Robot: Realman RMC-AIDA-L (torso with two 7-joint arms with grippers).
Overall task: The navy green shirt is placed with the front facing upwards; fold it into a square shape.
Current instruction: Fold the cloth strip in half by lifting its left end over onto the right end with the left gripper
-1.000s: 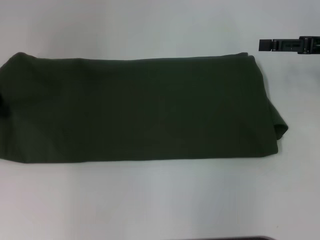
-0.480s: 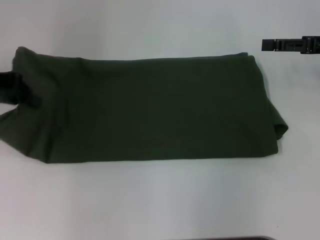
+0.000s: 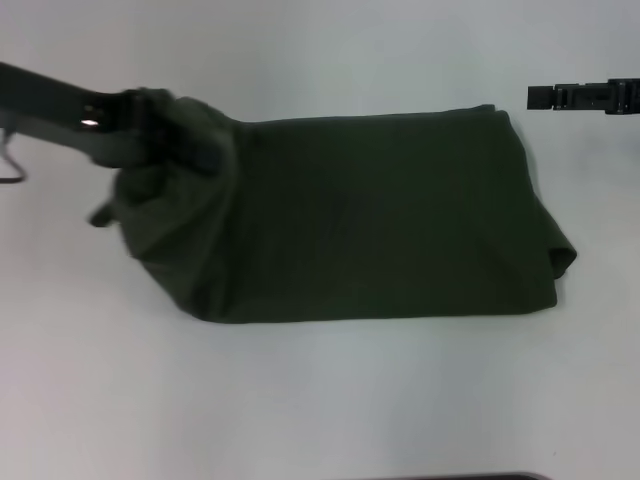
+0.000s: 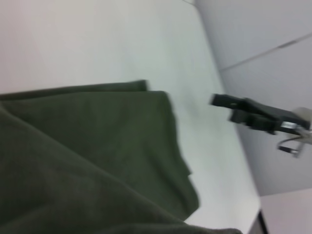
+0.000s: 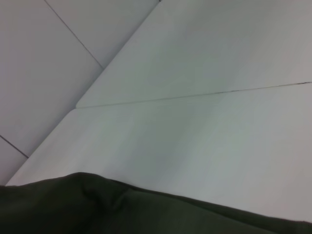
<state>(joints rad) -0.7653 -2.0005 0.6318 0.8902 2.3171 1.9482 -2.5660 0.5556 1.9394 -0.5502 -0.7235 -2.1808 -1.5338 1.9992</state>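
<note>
The shirt's bunched end (image 3: 175, 240) is up and the part of the shirt ahead lies flat, so my left gripper keeps going across and lets go near the shirt's opposite end (image 3: 515, 205).
The navy green shirt (image 3: 380, 220) lies as a long folded band across the white table, plain dark olive with no lettering showing. Its left end is bunched and raised off the table, with my left gripper (image 3: 190, 145) shut on it at the far-left corner. Up close, the shirt's cloth (image 4: 97, 146) covers the lower left of the left wrist view. My right gripper (image 3: 540, 97) hovers just beyond the shirt's far right corner, apart from the cloth, and also appears in the left wrist view (image 4: 219, 100). The right wrist view catches only the shirt's edge (image 5: 97, 209).
The white table (image 3: 300, 400) has bare surface in front of and behind the shirt. A dark strip (image 3: 460, 477) marks the near edge. A table seam (image 5: 195, 95) and grey floor tiles (image 5: 44, 73) lie beyond.
My left arm has come in from the left, taken hold of the shirt's left end and carried it up and rightward, so the band is shorter. The right gripper has barely moved.
</note>
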